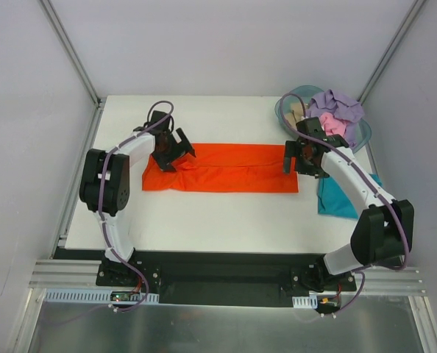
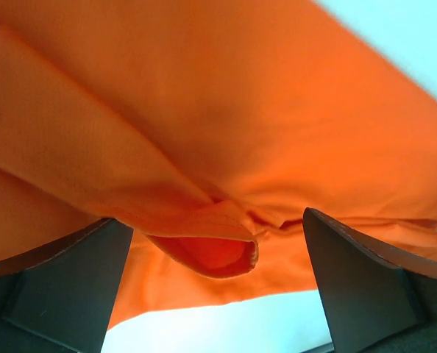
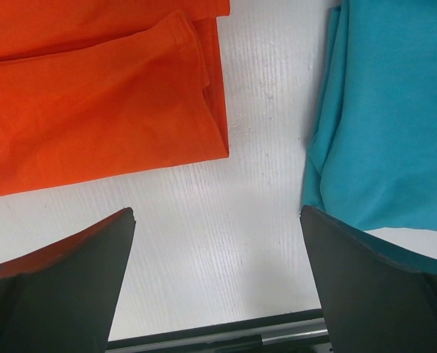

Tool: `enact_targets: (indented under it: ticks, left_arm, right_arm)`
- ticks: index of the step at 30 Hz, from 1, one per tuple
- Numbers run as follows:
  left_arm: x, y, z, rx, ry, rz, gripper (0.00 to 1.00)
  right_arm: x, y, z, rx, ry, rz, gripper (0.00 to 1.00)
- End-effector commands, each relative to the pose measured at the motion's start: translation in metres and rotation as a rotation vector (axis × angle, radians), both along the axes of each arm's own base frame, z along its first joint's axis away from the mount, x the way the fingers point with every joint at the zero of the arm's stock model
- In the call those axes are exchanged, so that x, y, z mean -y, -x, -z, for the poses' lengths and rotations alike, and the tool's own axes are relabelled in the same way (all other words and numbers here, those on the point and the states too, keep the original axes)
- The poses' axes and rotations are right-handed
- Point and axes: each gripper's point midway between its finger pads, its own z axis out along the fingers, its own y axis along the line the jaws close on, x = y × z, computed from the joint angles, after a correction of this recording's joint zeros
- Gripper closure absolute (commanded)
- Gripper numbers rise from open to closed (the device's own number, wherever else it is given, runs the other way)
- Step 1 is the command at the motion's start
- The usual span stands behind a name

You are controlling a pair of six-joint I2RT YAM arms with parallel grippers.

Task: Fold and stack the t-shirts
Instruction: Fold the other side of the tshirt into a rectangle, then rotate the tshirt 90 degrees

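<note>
The robot's grippers should turn the orange t-shirt before folding, because it lies crosswise with its hem far from the left gripper, and the hem should point toward the table's near edge.
The bright orange t-shirt lies folded into a long strip across the middle of the white table. My left gripper is open over its left end; the left wrist view shows a raised fold of orange cloth between the spread fingers, not pinched. My right gripper is open over the strip's right end; the right wrist view shows bare table between its fingers, the orange shirt on one side and the teal t-shirt on the other. The teal shirt lies folded at the right, partly under the right arm.
A translucent blue-green tub at the back right holds lavender, pink and beige shirts. Grey walls and frame posts surround the table. The arm bases sit on a black rail at the near edge.
</note>
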Motion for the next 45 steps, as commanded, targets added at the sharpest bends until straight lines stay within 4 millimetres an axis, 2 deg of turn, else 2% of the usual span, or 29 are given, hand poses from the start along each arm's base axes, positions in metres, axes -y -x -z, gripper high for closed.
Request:
enact_targets:
  ticks: [1, 3, 4, 6, 7, 8, 9, 10, 11, 13, 16, 19, 22, 23, 25, 26, 27, 28, 29, 30, 31, 32, 33, 34, 36, 37, 40, 41, 45]
  left_arm:
    - [0.006, -0.039, -0.024, 0.094, -0.014, -0.024, 0.01]
    - [0.002, -0.053, -0.022, 0.121, -0.061, -0.025, 0.01]
    - [0.006, -0.066, -0.034, 0.157, -0.052, -0.019, 0.01]
    - [0.011, -0.076, -0.032, 0.164, -0.045, -0.005, 0.01]
    - [0.015, -0.088, -0.042, 0.198, -0.038, 0.002, 0.01]
    - [0.015, -0.094, -0.029, 0.185, -0.051, 0.006, 0.01]
    - [0.019, -0.100, -0.028, 0.193, -0.051, 0.027, 0.01]
    - [0.026, -0.113, -0.039, 0.228, -0.024, 0.044, 0.01]
    - [0.031, -0.116, -0.027, 0.211, -0.010, 0.066, 0.01]
    - [0.049, -0.121, -0.037, 0.235, 0.044, 0.124, 0.01]
    - [0.056, -0.119, -0.043, 0.272, 0.006, 0.172, 0.01]
    - [0.048, -0.117, -0.062, 0.326, -0.057, 0.178, 0.01]
    - [0.035, -0.121, -0.087, 0.393, -0.119, 0.155, 0.01]
    - [0.034, -0.121, -0.103, 0.425, -0.122, 0.154, 0.01]
    - [0.033, -0.120, -0.115, 0.447, -0.120, 0.152, 0.01]
    - [0.034, -0.117, -0.128, 0.469, -0.109, 0.155, 0.01]
    - [0.034, -0.114, -0.132, 0.472, -0.104, 0.154, 0.01]
    - [0.032, -0.107, -0.125, 0.453, -0.105, 0.155, 0.01]
    - [0.032, -0.101, -0.135, 0.462, -0.092, 0.151, 0.01]
    - [0.031, -0.095, -0.134, 0.453, -0.089, 0.150, 0.01]
    - [0.029, -0.083, -0.118, 0.409, -0.088, 0.151, 0.01]
    - [0.028, -0.075, -0.122, 0.404, -0.073, 0.140, 0.01]
    - [0.027, -0.068, -0.115, 0.381, -0.069, 0.137, 0.01]
    - [0.024, -0.055, -0.097, 0.332, -0.072, 0.136, 0.01]
    - [0.021, -0.041, -0.087, 0.294, -0.070, 0.121, 0.01]
    - [0.018, -0.030, -0.070, 0.250, -0.079, 0.117, 0.01]
    - [0.009, -0.017, -0.044, 0.185, -0.108, 0.098, 0.01]
    - [0.007, -0.015, -0.033, 0.157, -0.110, 0.096, 0.01]
    - [-0.001, -0.014, -0.006, 0.090, -0.119, 0.074, 0.01]
  right_arm:
    - [0.011, 0.006, -0.020, 0.060, 0.027, -0.002, 0.01]
    - [0.011, 0.006, -0.022, 0.069, 0.029, -0.005, 0.01]
    - [0.012, 0.005, -0.024, 0.077, 0.030, -0.005, 0.00]
    - [0.017, 0.006, -0.025, 0.076, 0.048, 0.005, 0.00]
    - [0.018, 0.007, -0.026, 0.081, 0.052, 0.009, 0.00]
    - [0.020, 0.007, -0.026, 0.080, 0.061, 0.016, 0.00]
    - [0.021, 0.007, -0.028, 0.086, 0.061, 0.018, 0.00]
    - [0.021, 0.007, -0.028, 0.087, 0.058, 0.020, 0.00]
    - [0.021, 0.007, -0.029, 0.089, 0.054, 0.019, 0.00]
    - [0.020, 0.006, -0.032, 0.099, 0.046, 0.018, 0.01]
    - [0.015, 0.004, -0.034, 0.116, 0.020, -0.010, 0.01]
    - [0.003, 0.000, -0.032, 0.121, -0.028, -0.072, 0.00]
    - [-0.017, -0.008, -0.029, 0.117, -0.100, -0.142, 0.00]
    - [-0.028, -0.011, -0.030, 0.115, -0.138, -0.170, 0.00]
    - [-0.045, -0.019, -0.024, 0.103, -0.183, -0.204, 0.01]
    - [-0.066, -0.018, -0.022, 0.087, -0.254, -0.259, 0.01]
    - [-0.077, -0.021, -0.013, 0.061, -0.277, -0.282, 0.01]
    - [-0.087, -0.025, -0.011, 0.059, -0.296, -0.306, 0.01]
    - [-0.097, -0.028, -0.008, 0.051, -0.311, -0.326, 0.01]
    - [-0.103, -0.036, 0.002, 0.026, -0.315, -0.323, 0.01]
    - [-0.109, -0.043, 0.003, 0.029, -0.338, -0.317, 0.00]
    - [-0.116, -0.048, 0.007, 0.021, -0.365, -0.321, 0.01]
    - [-0.120, -0.054, 0.023, -0.011, -0.366, -0.319, 0.00]
    - [-0.126, -0.064, 0.020, 0.004, -0.390, -0.299, 0.00]
    - [-0.126, -0.075, 0.037, -0.020, -0.379, -0.272, 0.00]
    - [-0.125, -0.083, 0.038, -0.012, -0.378, -0.260, 0.00]
    - [-0.113, -0.097, 0.061, -0.042, -0.367, -0.204, 0.01]
    - [-0.105, -0.104, 0.063, -0.037, -0.366, -0.178, 0.00]
    - [-0.080, -0.109, 0.094, -0.101, -0.303, -0.110, 0.01]
